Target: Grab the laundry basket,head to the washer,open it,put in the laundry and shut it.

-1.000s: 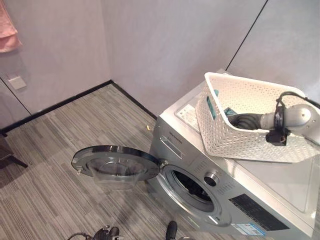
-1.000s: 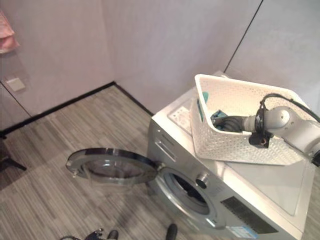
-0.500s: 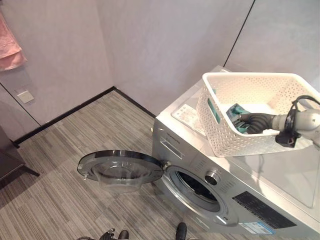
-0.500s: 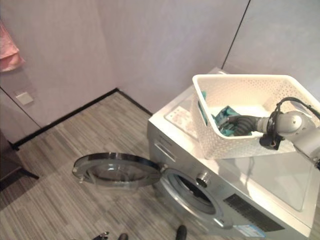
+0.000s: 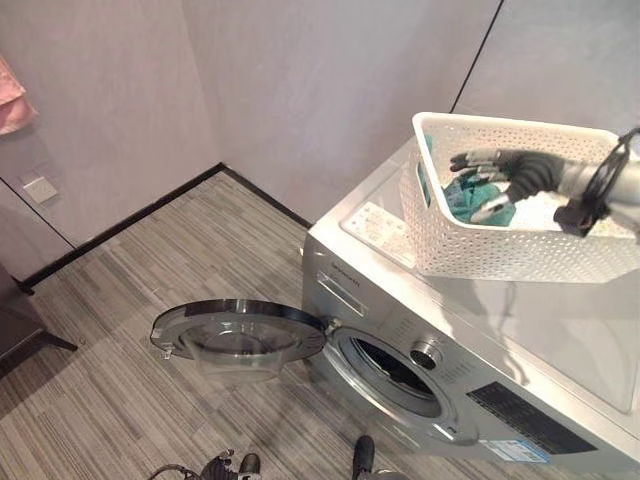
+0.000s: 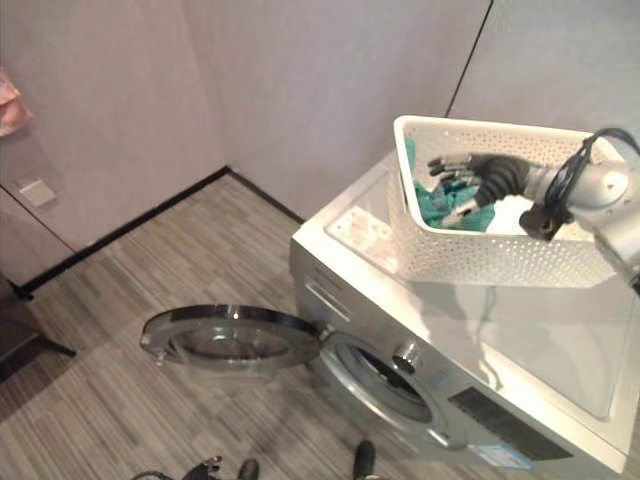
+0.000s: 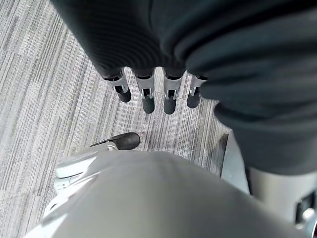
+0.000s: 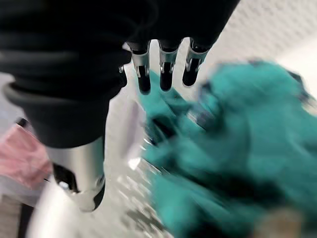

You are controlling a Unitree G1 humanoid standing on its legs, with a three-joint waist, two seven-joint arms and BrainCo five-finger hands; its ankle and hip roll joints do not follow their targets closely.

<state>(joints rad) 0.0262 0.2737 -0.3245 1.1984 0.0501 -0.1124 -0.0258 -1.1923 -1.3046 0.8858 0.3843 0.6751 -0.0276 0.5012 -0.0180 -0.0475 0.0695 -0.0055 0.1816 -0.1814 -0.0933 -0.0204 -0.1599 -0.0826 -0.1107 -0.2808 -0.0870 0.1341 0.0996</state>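
Observation:
The teal laundry (image 5: 482, 204) is lying in a limp, crumpled heap (image 5: 468, 196). It will hang loosely over the drum opening's rim when I push it in.
A white perforated laundry basket (image 5: 500, 245) stands on top of the silver washer (image 5: 520, 330). Teal laundry (image 5: 468, 197) lies in its left end. My right hand (image 5: 510, 172) hovers over that laundry at rim height, open, fingers spread and holding nothing. In the right wrist view its fingers (image 8: 161, 74) hang straight above the teal cloth (image 8: 237, 148), apart from it. The washer's round door (image 5: 240, 335) is swung wide open to the left, and the dark drum opening (image 5: 395, 370) shows. My left hand (image 7: 148, 94) hangs open over the floor beside the washer.
The washer sits in a corner with walls close behind it. Striped grey carpet (image 5: 150, 260) spreads to the left and front. A pink towel (image 5: 12, 100) hangs on the left wall above a wall socket (image 5: 40, 188). A dark piece of furniture (image 5: 15, 320) stands at the far left.
My right hand has risen from deep in the basket to rim height over the teal laundry, fingers now spread. The head camera has shifted slightly.

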